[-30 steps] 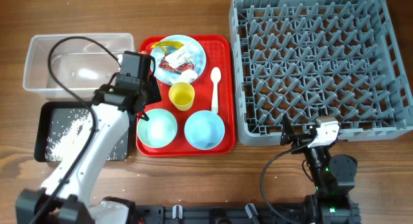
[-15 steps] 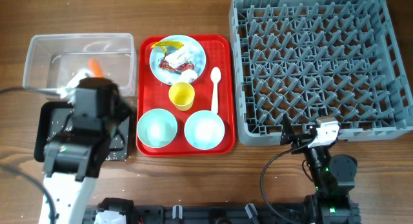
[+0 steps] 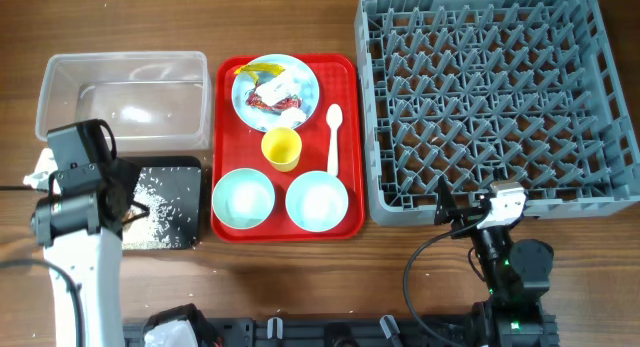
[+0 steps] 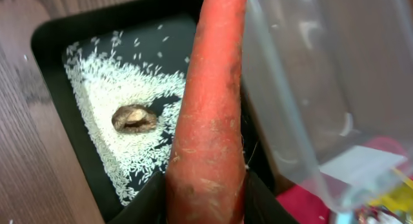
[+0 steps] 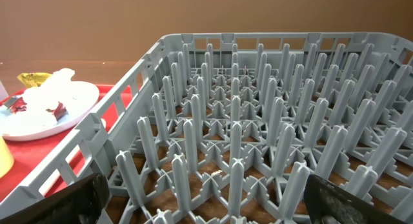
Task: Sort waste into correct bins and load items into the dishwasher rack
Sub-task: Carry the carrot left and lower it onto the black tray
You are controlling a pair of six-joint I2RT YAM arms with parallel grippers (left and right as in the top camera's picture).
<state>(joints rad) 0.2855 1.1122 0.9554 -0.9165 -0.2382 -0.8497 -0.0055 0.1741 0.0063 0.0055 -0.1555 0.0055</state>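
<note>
My left gripper continues to lower the orange carrot (image 4: 214, 101), which hangs over the black tray beside the clear tub, and let it go by the white rice (image 4: 116, 88).
My left gripper (image 4: 205, 199) is shut on the thick end of an orange carrot (image 4: 210, 108). It hangs over the black tray (image 4: 58, 37), above the white rice (image 4: 106, 88) and a brown lump (image 4: 134, 118), beside the clear tub (image 4: 310, 88). From overhead, the left arm (image 3: 78, 172) stands at the black tray's (image 3: 190, 182) left end. The pale blue plate (image 3: 300, 85) carries wrappers (image 3: 268, 97) and a yellow scrap (image 3: 262, 65). Yellow cup (image 3: 281, 147), spoon (image 3: 333, 137) and two bowls (image 3: 243, 199) (image 3: 317, 200) sit nearby. My right gripper (image 5: 216, 204) is open at the rack's (image 5: 258, 121) front wall.
A flat red serving tray (image 3: 225, 137) holds the dishes between the bins and the grey rack (image 3: 490, 97). The clear tub (image 3: 120, 59) lies behind the black tray. The right arm's base (image 3: 510, 262) stands at the table's front edge.
The left arm has swung left from the red tray's edge, past the clear tub, to the black tray's left end, carrying the carrot. The right arm has not moved.
</note>
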